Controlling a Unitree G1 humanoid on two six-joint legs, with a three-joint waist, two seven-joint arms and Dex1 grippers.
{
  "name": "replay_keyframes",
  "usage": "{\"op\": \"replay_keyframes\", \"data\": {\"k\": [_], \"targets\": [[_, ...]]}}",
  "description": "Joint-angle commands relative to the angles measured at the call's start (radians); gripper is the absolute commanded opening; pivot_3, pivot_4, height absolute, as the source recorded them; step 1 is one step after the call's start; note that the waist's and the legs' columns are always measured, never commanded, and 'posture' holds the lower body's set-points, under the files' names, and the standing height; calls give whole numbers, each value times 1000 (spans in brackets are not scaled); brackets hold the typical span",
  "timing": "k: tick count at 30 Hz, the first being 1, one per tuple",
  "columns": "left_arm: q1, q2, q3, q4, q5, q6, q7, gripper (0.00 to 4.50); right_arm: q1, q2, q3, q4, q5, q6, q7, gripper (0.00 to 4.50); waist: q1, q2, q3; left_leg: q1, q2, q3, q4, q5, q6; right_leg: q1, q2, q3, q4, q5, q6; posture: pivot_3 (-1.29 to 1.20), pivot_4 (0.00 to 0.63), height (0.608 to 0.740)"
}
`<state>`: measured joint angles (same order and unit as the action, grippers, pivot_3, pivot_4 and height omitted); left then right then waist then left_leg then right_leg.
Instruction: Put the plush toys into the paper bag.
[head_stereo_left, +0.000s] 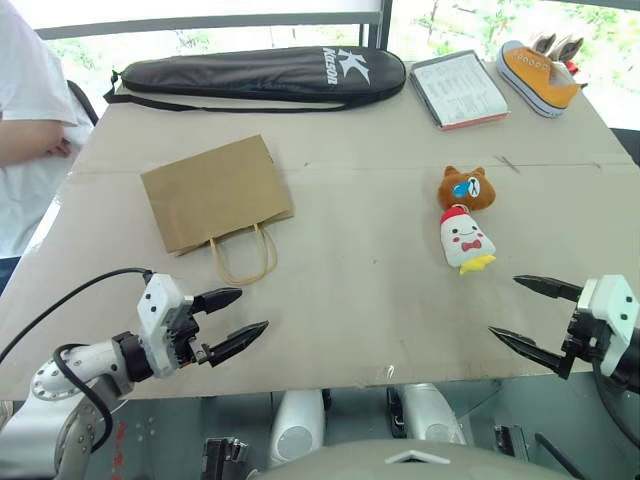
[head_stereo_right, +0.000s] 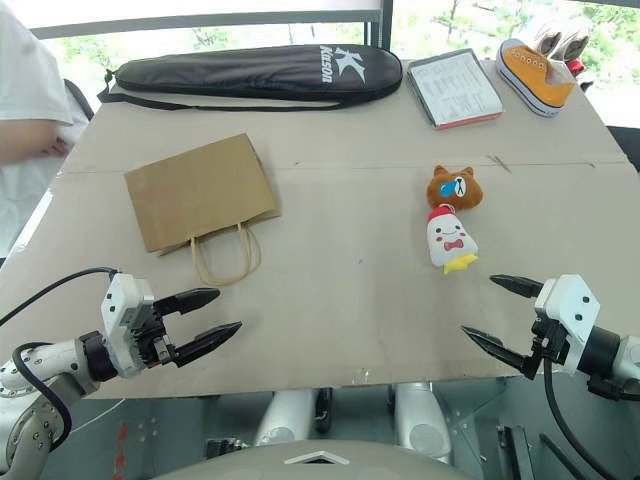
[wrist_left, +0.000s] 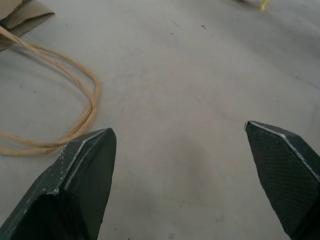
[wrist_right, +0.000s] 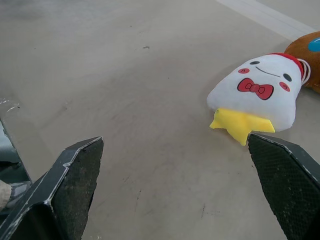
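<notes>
The brown paper bag (head_stereo_left: 215, 195) will unfold and open wide when the robot pulls up a twisted handle, because folded side layers (wrist_left: 29, 19) show at the bag's zigzag opening.
Two plush toys lie touching on the right half of the table: a brown bear head (head_stereo_left: 466, 189) with a blue patch, and just nearer to me a white chick (head_stereo_left: 465, 241) with a red bow and yellow feet. The brown paper bag (head_stereo_left: 216, 192) lies flat on the left half, its twisted handles (head_stereo_left: 244, 256) pointing toward me. My left gripper (head_stereo_left: 236, 317) hovers open near the front edge, just short of the handles. Open too, my right gripper (head_stereo_left: 520, 310) hangs at the front right, short of the chick (wrist_right: 256, 95). Neither holds anything.
A long black racket case (head_stereo_left: 262, 74) lies along the far edge. A clipboard with papers (head_stereo_left: 459, 88) and an orange sneaker (head_stereo_left: 539, 74) sit at the far right. A person in a white shirt (head_stereo_left: 22, 120) sits at the table's left side.
</notes>
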<state>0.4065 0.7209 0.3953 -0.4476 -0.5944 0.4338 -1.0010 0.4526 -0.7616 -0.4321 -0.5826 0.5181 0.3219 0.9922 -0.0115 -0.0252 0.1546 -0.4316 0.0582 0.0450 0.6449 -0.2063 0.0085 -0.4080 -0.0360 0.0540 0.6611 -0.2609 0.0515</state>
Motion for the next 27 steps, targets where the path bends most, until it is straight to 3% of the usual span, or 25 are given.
{"op": "replay_keyframes", "data": {"k": [1,8,12,19,23,27], "targets": [[-28,10,34,9,-3,-32,8,4451,-28,6,34,-8,10,-38,24,4500,0,0,0,0,0,0,0,0,0,0,0,0,0,0,0,0,150,740],[-228,189,98,442,162,-327,-122,4451,-177,44,227,-13,4,-45,17,4500,0,-1,0,0,0,1,-1,0,0,-2,2,-4,1,0,0,0,150,740],[-357,268,46,693,320,-643,-138,4451,-194,55,285,2,-21,-69,20,4500,4,-2,0,0,1,3,-2,0,0,-3,-1,-1,-1,1,-2,0,150,740],[-621,262,-138,991,555,-1178,-56,4451,-239,75,319,-44,-5,-30,-45,4500,9,-4,-1,-2,-1,8,-3,0,1,-3,-1,-2,-2,1,-1,0,150,740],[-700,232,-226,1095,600,-1338,-26,4451,-259,71,320,-74,10,6,-83,4500,7,-5,-1,-1,0,9,-3,0,1,-2,1,-1,0,1,-1,0,150,740],[-749,191,-292,1132,590,-1354,-16,2969,-268,62,313,-103,19,39,-119,4500,3,-5,-1,-1,0,9,-3,0,1,-2,3,-1,1,3,2,0,150,740]]}}
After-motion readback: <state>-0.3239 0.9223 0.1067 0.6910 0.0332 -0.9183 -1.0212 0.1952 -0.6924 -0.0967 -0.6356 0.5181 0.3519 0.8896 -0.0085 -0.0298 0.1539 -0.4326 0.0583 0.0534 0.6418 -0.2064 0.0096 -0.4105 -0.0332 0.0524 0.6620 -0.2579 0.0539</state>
